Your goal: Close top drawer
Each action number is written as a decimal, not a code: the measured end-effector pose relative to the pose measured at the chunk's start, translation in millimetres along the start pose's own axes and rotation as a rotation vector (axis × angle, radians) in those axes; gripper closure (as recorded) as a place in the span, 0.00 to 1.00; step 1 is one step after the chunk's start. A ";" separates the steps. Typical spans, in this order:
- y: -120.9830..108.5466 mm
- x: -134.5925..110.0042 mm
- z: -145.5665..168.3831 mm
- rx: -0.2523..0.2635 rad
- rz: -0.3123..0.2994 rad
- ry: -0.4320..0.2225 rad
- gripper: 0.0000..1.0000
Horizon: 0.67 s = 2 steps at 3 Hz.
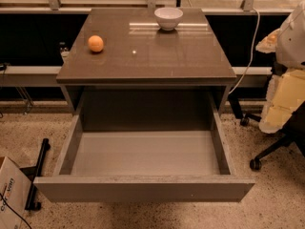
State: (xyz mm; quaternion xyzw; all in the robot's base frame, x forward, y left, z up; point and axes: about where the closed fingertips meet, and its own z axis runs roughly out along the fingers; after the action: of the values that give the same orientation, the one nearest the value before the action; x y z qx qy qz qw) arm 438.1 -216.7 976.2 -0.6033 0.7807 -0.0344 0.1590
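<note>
The pulled-out top drawer [145, 189] blocks the view of the cabinet's lower front [146, 153], so hidden lower drawers should come into sight when I push the drawer in.
The top drawer [143, 189] is pulled far out of the grey-brown cabinet [190, 56] toward the camera. Its plain, handle-less front panel runs across the bottom of the view. Its lighter grey inside [143, 152] holds nothing. No other drawer fronts show below it. My gripper is in view at the right edge. A white rounded shape [293, 32] at the right edge is part of my arm.
An orange [96, 43] and a white bowl [168, 17] sit on the cabinet top. An office chair [279, 142] stands to the right. A cardboard box [10, 194] and a black bar [37, 173] lie on the floor at the left.
</note>
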 end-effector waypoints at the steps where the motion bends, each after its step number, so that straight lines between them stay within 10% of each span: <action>1: 0.0 0.0 0.0 0.000 0.000 0.000 0.00; 2: -0.2 -0.7 -1.0 0.004 -0.001 -0.002 0.06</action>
State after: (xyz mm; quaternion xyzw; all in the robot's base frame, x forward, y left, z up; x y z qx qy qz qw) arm 438.2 -216.2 977.3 -0.6034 0.7802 -0.0353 0.1610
